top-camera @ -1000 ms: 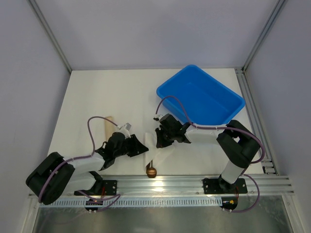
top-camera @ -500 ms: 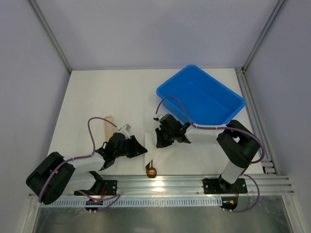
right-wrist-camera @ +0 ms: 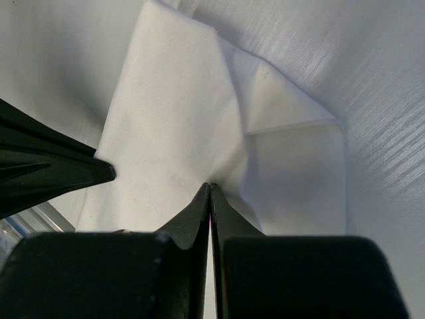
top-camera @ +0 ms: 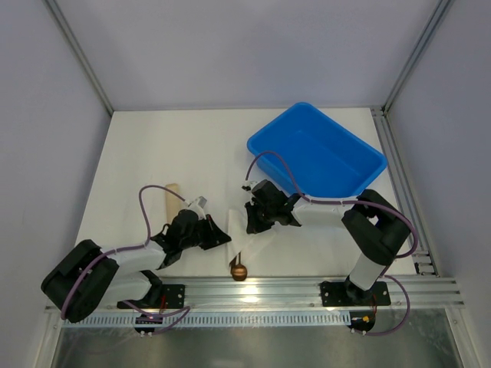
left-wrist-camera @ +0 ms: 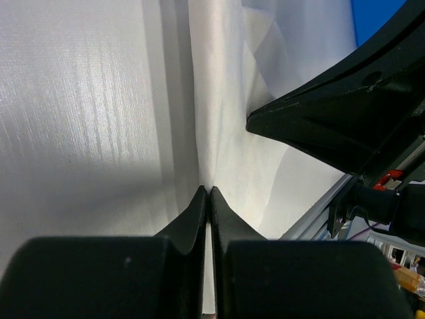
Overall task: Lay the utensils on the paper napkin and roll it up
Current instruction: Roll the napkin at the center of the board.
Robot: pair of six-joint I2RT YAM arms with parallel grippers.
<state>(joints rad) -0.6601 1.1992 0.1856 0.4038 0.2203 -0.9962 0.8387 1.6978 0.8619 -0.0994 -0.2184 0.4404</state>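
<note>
The napkin's end (top-camera: 232, 254) by the spoon stays loose while my left gripper is partway along the napkin's raised fold (left-wrist-camera: 210, 149), so my left gripper should open and pinch the napkin at that end.
The white paper napkin (top-camera: 237, 225) lies crumpled between my two grippers near the table's front. My left gripper (top-camera: 220, 236) is shut, its tips (left-wrist-camera: 210, 190) meeting on a raised fold of the napkin (left-wrist-camera: 226, 119). From the other side my right gripper (top-camera: 250, 219) is also shut, and the napkin (right-wrist-camera: 172, 119) puckers toward its tips (right-wrist-camera: 210, 185). A gold-bronze spoon bowl (top-camera: 239, 271) pokes out below the napkin by the front rail, with its handle running under the paper. The fork is hidden.
A blue bin (top-camera: 360, 165) stands at the back right, behind the right arm. A tan cylinder (top-camera: 170, 198) lies left of the left gripper. The aluminium rail (top-camera: 307, 290) runs along the front edge just below the spoon.
My left gripper's jaws have closed on the napkin's fold and drawn slightly left. The right gripper has stayed shut in place.
</note>
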